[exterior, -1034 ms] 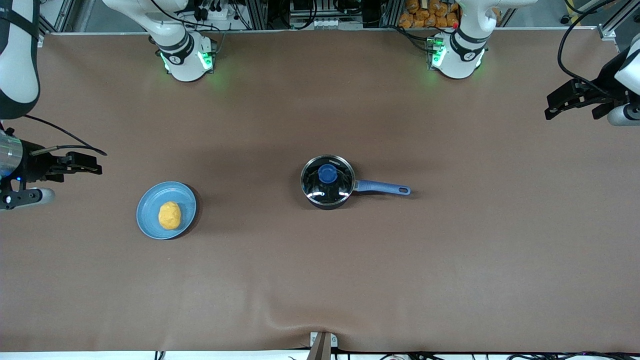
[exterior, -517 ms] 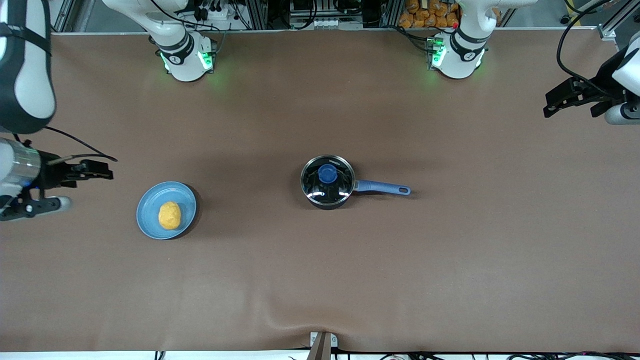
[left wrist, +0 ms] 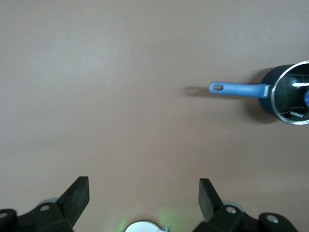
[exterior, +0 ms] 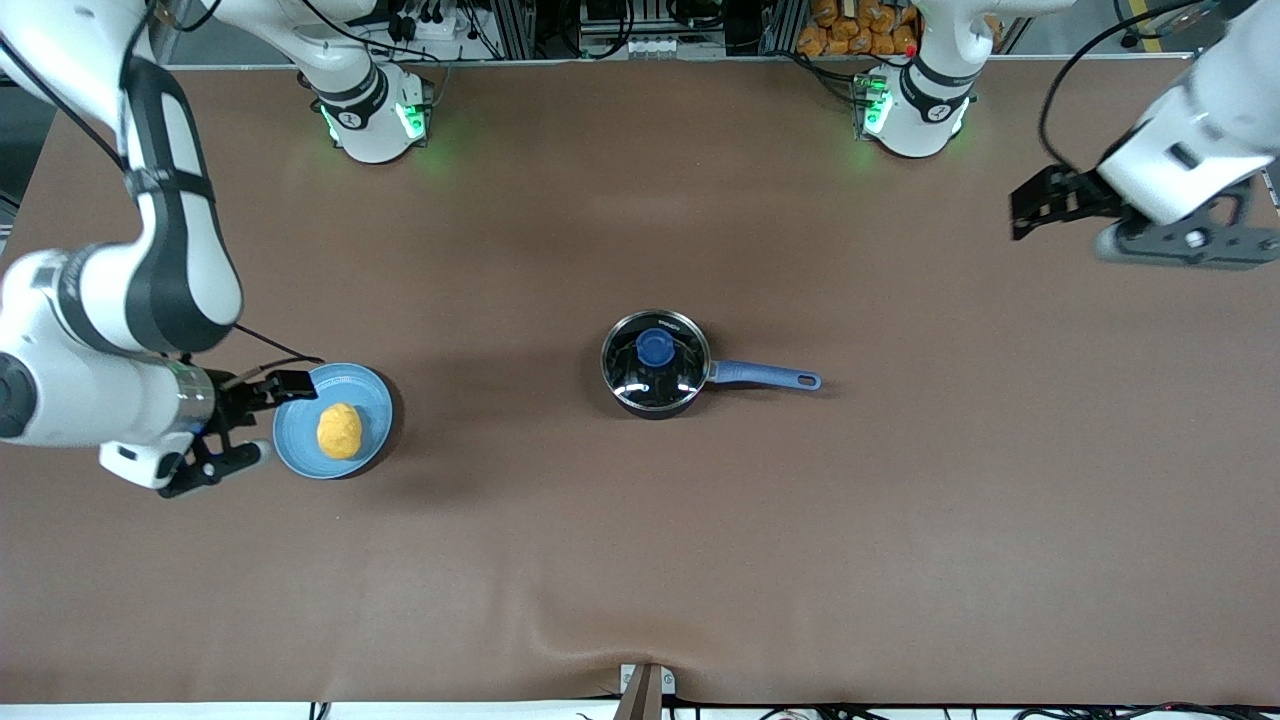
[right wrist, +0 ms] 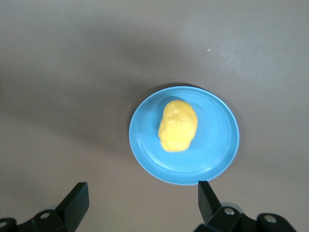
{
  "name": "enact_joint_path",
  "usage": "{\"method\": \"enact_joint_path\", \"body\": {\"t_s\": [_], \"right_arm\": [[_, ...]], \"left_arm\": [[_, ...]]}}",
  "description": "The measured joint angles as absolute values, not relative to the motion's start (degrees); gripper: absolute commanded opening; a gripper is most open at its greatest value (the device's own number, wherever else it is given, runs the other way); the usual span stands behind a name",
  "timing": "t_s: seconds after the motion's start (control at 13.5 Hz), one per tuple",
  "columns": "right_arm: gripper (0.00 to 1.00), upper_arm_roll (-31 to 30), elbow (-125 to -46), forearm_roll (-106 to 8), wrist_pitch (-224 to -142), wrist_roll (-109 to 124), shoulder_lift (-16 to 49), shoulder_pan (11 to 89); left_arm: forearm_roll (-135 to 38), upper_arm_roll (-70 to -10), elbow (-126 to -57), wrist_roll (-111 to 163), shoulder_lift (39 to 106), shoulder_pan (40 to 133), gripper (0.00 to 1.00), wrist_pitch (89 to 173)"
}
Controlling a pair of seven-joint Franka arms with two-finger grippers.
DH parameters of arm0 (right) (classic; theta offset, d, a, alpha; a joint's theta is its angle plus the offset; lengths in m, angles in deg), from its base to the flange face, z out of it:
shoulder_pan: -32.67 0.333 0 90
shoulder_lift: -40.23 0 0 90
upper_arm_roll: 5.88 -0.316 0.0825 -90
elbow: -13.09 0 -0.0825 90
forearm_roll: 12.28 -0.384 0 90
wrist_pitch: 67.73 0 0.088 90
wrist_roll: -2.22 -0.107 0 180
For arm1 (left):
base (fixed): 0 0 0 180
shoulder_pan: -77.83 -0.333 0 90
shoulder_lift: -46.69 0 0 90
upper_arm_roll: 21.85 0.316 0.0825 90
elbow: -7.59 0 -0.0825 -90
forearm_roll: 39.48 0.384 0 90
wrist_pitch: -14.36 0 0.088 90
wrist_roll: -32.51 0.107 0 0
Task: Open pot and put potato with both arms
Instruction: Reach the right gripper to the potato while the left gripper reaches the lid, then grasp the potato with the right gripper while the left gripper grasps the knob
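My gripper will find the pot empty inside when it lifts the lid off, because plain black shows through the glass lid.
The black pot with its blue handle stands mid-table, its glass lid with the blue knob on it. It also shows in the left wrist view. The yellow-orange potato lies on a light-blue plate toward the right arm's end. My right gripper is open and empty over the plate's edge, beside the potato; its fingers stand wide apart. My left gripper is open and empty, up over the bare table at the left arm's end, well apart from the pot.
The brown table mat has a small wrinkle at its edge nearest the front camera. The two arm bases stand along the top of the front view. The plate fills the middle of the right wrist view.
My right arm has swung in from the table's end to the plate's edge. My left arm has moved in from its end of the table toward the pot. Pot and potato have not moved.
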State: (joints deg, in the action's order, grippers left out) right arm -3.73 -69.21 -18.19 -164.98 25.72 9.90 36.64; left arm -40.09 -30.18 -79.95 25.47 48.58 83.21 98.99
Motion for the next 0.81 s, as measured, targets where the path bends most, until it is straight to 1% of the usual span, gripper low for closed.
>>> {"method": "enact_joint_path", "body": {"t_s": [0.15, 0.3, 0.44, 0.59, 0.81], "right_arm": [[1.00, -3.6, -69.3, -18.3, -166.8, 29.9, 6.5, 36.5], [1.00, -3.4, -70.4, -18.7, -170.4, 31.4, 3.7, 36.2], [1.00, -3.2, -72.1, -19.1, -173.1, 31.4, 2.1, 36.1], [1.00, -3.1, -73.7, -20.6, -173.5, 30.9, 1.4, 35.9], [1.00, -3.0, -75.1, -21.4, -173.9, 30.2, 0.3, 34.9]], "left_arm": [[-40.4, -33.8, -80.0, 21.2, 51.3, 83.7, 1.00, 100.4], [-40.4, -36.6, -80.1, 17.6, 54.0, 84.9, 1.00, 102.9], [-40.5, -37.5, -80.1, 15.5, 56.4, 88.1, 1.00, 105.8], [-40.4, -37.6, -79.6, 13.9, 59.6, 92.6, 1.00, 109.3], [-40.0, -37.4, -75.2, 6.6, 66.8, 99.0, 1.00, 113.0]]}}
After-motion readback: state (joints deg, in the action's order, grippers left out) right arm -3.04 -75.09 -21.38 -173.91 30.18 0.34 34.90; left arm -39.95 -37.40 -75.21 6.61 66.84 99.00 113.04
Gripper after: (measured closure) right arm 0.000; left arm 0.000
